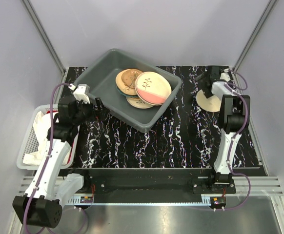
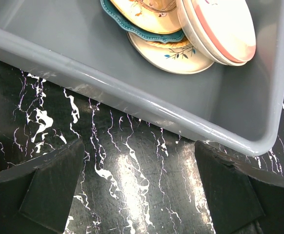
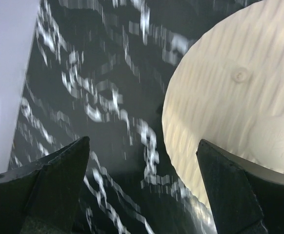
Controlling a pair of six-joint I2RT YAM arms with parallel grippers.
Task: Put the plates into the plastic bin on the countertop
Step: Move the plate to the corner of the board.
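The cream plate [image 1: 210, 103] lies flat near the back, far from the robot's left gripper, so next the right gripper pulls the plate to the countertop's front edge [image 1: 160, 155] first.
The grey plastic bin [image 1: 112, 105] sits at the back left of the black veined countertop [image 1: 181, 141] and holds several plates, with a cream-and-pink one [image 1: 153, 88] on top and an orange woven one [image 1: 127, 80] beside it. In the left wrist view the bin's rim [image 2: 132, 102] crosses above my fingers, with a leaf-sprig plate [image 2: 173, 53] inside. My left gripper [image 2: 139, 195] is open and empty over bare countertop just outside the bin. My right gripper [image 3: 144, 195] is open and empty, low over the edge of a cream plate [image 3: 230, 112] lying at the back right [image 1: 206, 103].
A white mesh basket [image 1: 30, 141] with white cloth stands off the counter's left edge, beside my left arm. Grey walls close in the back and both sides. The right arm's body stands over the counter's right side.
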